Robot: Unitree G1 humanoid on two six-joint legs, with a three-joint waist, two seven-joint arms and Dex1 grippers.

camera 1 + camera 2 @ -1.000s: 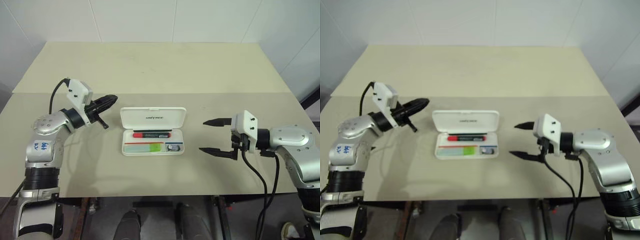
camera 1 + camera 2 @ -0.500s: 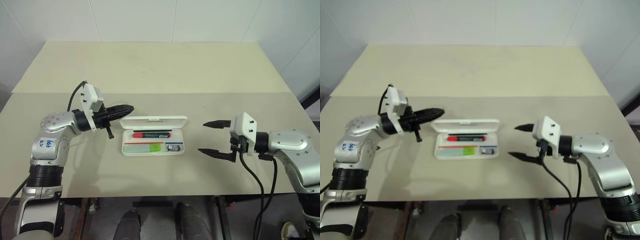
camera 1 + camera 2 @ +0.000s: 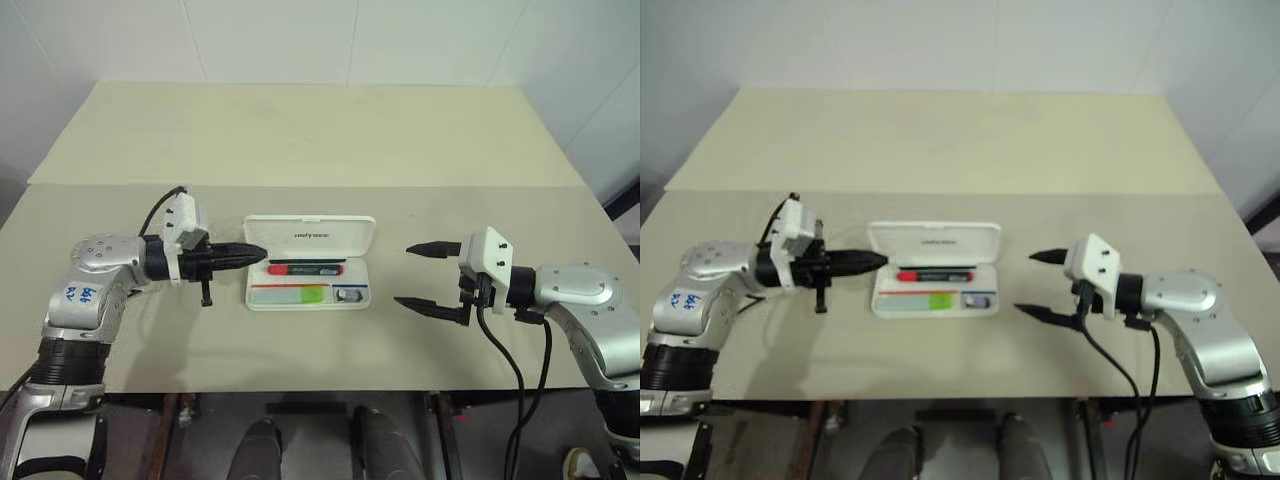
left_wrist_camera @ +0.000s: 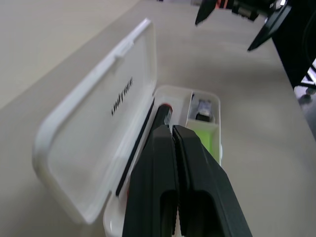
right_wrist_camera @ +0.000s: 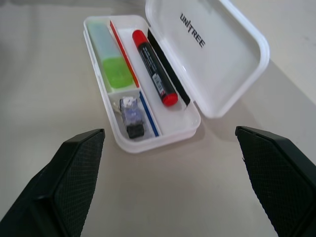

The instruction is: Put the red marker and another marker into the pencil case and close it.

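I should pull my left gripper back, bring it around behind the lid and push the lid closed, since my left fingers are over the open case, in front of the lid's inner side [image 3: 310, 239].
The pencil case [image 3: 352, 302] lies open in the middle of the table, its lid [image 3: 310, 233] leaning back with the logo showing. The red marker [image 3: 305, 269] lies in the rear compartment. Another marker [image 3: 290, 294], pale with a lime-green cap, lies in the front compartment. My left gripper [image 3: 255, 253] is shut and holds nothing. It points right, with its tips at the case's left end where lid meets base; I cannot tell if it touches. My right gripper [image 3: 405, 274] stands open and holds nothing, a short way right of the case.
A small dark item [image 5: 131, 116] sits in the case's little right compartment. The beige table [image 3: 300, 140] reaches far behind the case, with a seam [image 3: 450, 186] across it. Bare tabletop lies in front of the case and on both sides.
My left gripper swung from behind the lid's left corner down to the case's left end and turned to point right. The lid tipped up midway, then fell back open. The right arm kept still.
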